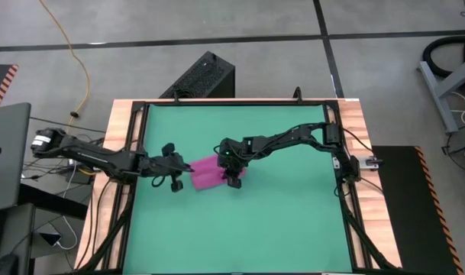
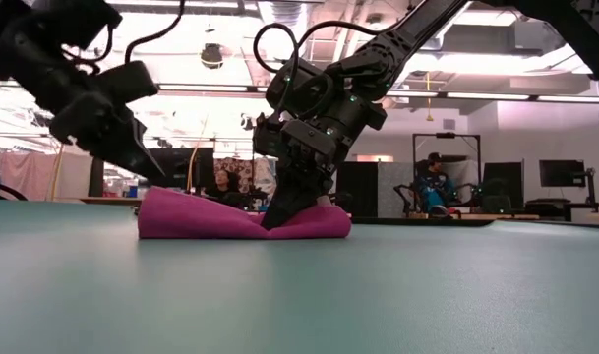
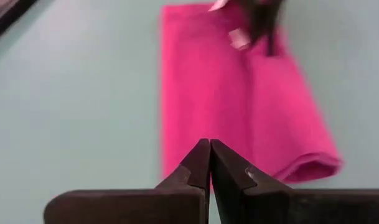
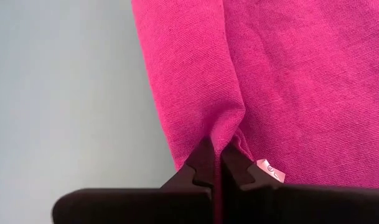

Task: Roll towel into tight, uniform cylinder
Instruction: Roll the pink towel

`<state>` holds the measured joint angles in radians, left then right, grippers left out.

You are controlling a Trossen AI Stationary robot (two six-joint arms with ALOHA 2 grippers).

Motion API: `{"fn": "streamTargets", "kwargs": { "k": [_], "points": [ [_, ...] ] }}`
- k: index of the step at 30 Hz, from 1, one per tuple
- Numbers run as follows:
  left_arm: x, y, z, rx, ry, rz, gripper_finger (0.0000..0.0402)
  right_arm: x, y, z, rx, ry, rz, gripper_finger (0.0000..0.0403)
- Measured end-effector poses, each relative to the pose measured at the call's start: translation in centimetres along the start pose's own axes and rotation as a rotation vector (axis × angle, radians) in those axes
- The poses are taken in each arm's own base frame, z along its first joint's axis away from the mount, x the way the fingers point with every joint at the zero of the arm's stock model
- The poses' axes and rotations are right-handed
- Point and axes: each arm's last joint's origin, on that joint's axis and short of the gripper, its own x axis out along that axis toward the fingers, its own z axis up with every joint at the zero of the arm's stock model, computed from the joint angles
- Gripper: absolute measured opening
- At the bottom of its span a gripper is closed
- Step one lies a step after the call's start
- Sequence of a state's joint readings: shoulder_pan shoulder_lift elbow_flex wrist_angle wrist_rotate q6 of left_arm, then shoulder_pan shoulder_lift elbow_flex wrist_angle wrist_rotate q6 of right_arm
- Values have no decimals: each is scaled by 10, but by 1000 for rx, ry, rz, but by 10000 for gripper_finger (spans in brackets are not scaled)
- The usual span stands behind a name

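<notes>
The towel's fold flares open at the fold's end past the right gripper's pinch, so the robot's left gripper should move down and hold that loose end before the rolling goes on.
The magenta-pink towel lies as a flattened, loosely rolled bundle near the middle of the green mat, its whole underside resting on the mat. My right gripper stands at the towel's right part, slanting down, shut on the cloth. My left gripper hangs just above the towel's left end, shut, with nothing between its fingers. In the low view its tips are a little above the cloth. The towel's near end shows a rounded fold. My right gripper pinches a raised ridge of the towel's cloth between its two fingertips, near the towel's right edge. The fingers come slanting down from the table's right side. A pucker runs away from the tips, and the towel stays lying on the mat, dipped where the fingers meet it.
A wooden frame borders the mat on the left and right. A black box stands beyond the far edge and a laptop at the far left. People sit in the room behind. Bare mat lies near and right of the towel.
</notes>
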<state>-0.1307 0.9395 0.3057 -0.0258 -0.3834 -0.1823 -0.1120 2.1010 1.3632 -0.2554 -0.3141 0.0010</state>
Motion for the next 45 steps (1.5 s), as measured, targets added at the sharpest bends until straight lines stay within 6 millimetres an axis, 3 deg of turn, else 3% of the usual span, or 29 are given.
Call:
{"fn": "streamTargets", "kwargs": {
  "k": [6, 18, 27, 36, 45],
  "points": [
    [15, -2, -19, -44, -28, -59, 0, 0, 0, 0, -1, -3, 0, 18],
    [46, -28, -24, -117, 76, -224, 0, 0, 0, 0, -1, -6, 0, 18],
    [50, -53, -12, -169, 94, -385, 0, 0, 0, 1, -2, -8, 0, 18],
    [49, -47, -27, -172, 131, -323, 0, 0, 0, 2, -6, -16, 0, 20],
    [49, -46, -28, -128, 132, -319, 0, -3, -3, 3, -9, -30, -7, 50]
  ]
}}
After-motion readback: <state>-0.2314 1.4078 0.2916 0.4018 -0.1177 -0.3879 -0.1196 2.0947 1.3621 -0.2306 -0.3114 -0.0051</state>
